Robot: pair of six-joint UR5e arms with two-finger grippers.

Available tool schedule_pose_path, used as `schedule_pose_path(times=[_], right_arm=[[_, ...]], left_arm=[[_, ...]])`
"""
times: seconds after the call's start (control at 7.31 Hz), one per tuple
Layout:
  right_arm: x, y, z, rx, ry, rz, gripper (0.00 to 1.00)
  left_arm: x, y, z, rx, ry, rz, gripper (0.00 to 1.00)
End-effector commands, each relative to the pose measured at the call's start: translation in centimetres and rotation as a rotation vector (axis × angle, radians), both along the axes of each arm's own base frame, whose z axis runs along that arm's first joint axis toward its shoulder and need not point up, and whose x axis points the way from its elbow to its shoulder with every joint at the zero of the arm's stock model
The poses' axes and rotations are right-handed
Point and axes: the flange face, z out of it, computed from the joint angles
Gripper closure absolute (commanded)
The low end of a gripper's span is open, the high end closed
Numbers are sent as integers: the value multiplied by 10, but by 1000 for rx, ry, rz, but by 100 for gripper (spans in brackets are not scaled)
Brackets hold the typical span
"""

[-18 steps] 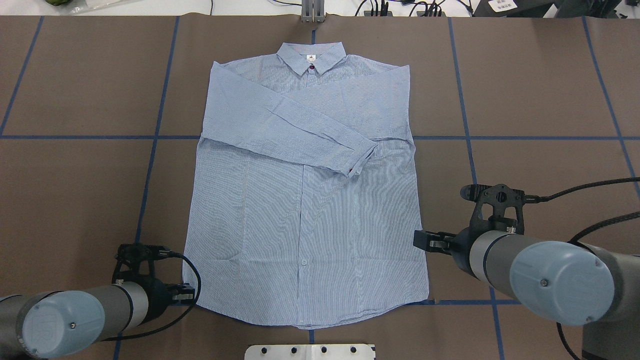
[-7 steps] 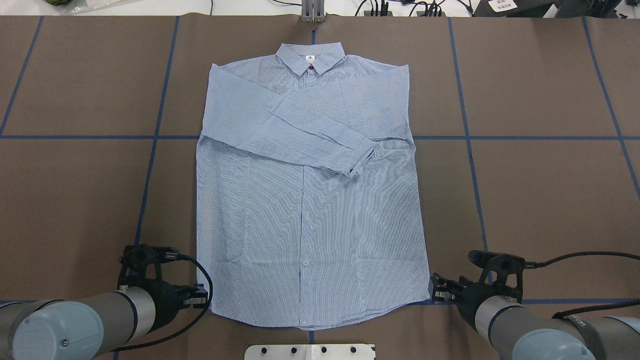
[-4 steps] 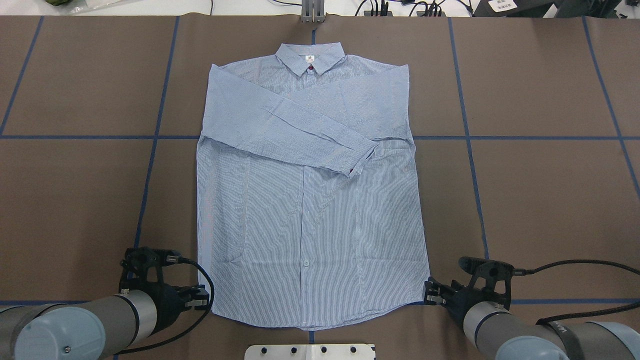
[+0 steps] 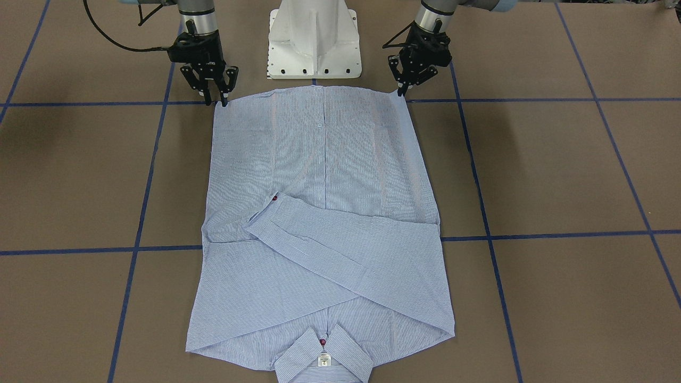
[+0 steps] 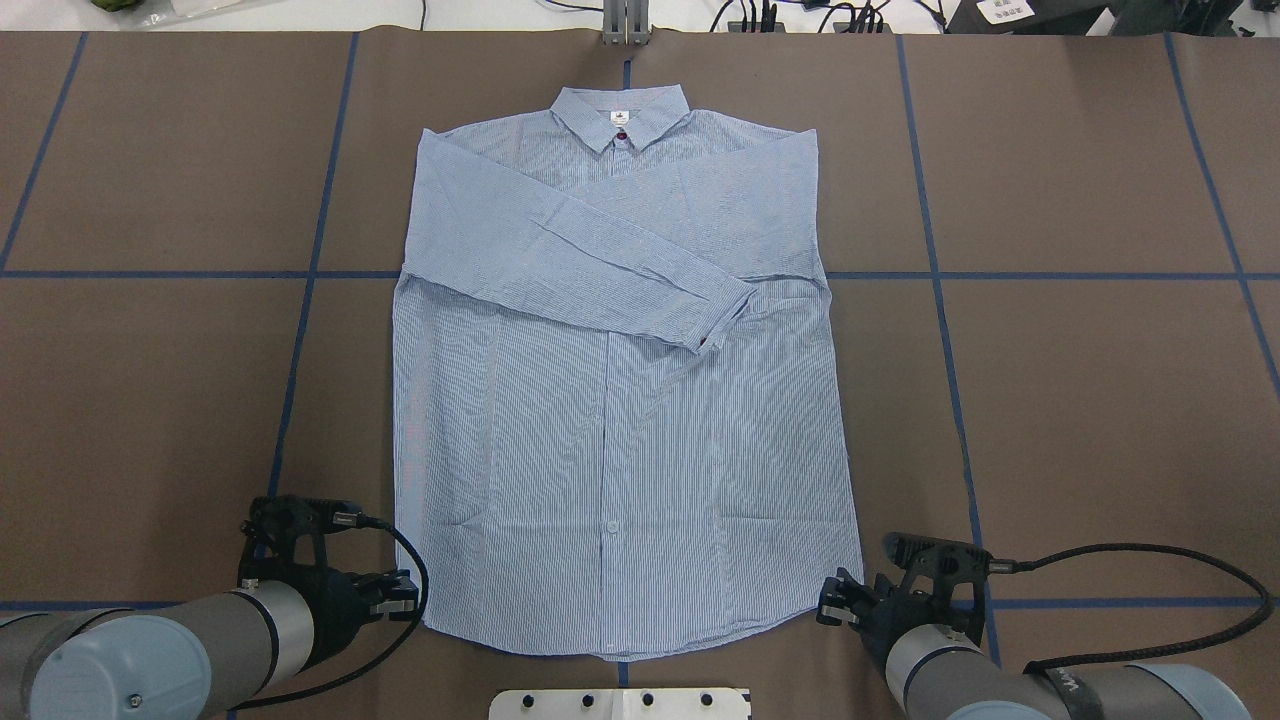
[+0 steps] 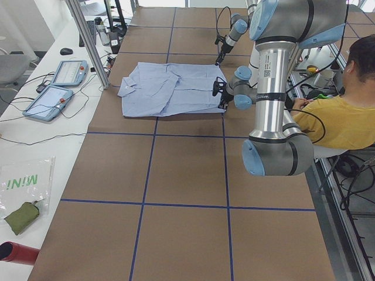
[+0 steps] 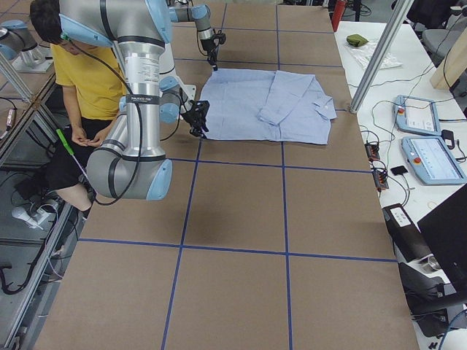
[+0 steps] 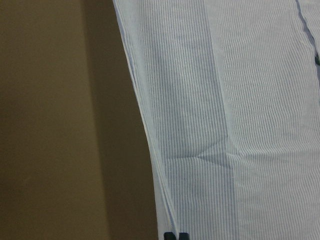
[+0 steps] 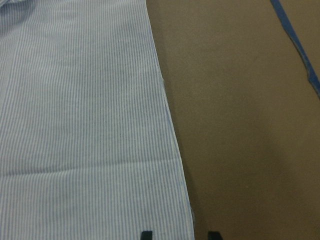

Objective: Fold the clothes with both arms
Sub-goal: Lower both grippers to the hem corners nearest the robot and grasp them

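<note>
The crossed sleeves [image 4: 345, 255] lie flat across the shirt's chest, so the striped shirt [image 4: 300, 150] will slide along in one piece, with its collar and with the sleeves still folded, when the robot pulls the shirt's hem.
The light blue striped shirt [image 5: 620, 400] lies flat on the brown table, collar [image 5: 620, 110] at the far end and sleeves crossed over the chest. My left gripper [image 5: 408, 597] sits at the near left hem corner. In the left wrist view its fingertips [image 8: 170, 235] press together on the shirt's edge [image 8: 150, 150]. My right gripper [image 5: 825, 605] sits at the near right hem corner. It is open, and its fingertips [image 9: 145, 234] straddle the shirt's side edge [image 9: 170, 130]. The front-facing view shows the right gripper [image 4: 215, 100] and the left gripper [image 4: 399, 91] low at those corners.
The white pedestal base [image 4: 314, 37] stands just behind the hem between the arms. Blue tape lines [image 5: 940, 300] grid the brown table. A metal post [image 5: 625, 20] stands at the far edge. A person in a yellow shirt [image 6: 345, 117] sits behind the robot. Tablets [image 6: 58, 88] lie on the side bench.
The right gripper came down from beside the shirt's side to its near right hem corner and slid in over the edge. The left gripper nudged the left hem inward and has since stayed.
</note>
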Motion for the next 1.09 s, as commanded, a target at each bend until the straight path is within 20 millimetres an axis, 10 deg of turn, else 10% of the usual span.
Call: schedule_pose_path(times=[0.0, 0.96], right_arm=[[-5, 4, 4, 6, 15, -2, 55], [-8, 13, 12, -8, 59, 4, 100]], left_arm=[[0, 0, -1, 0, 1, 1, 100], [-2, 1, -3, 1, 7, 1, 100]])
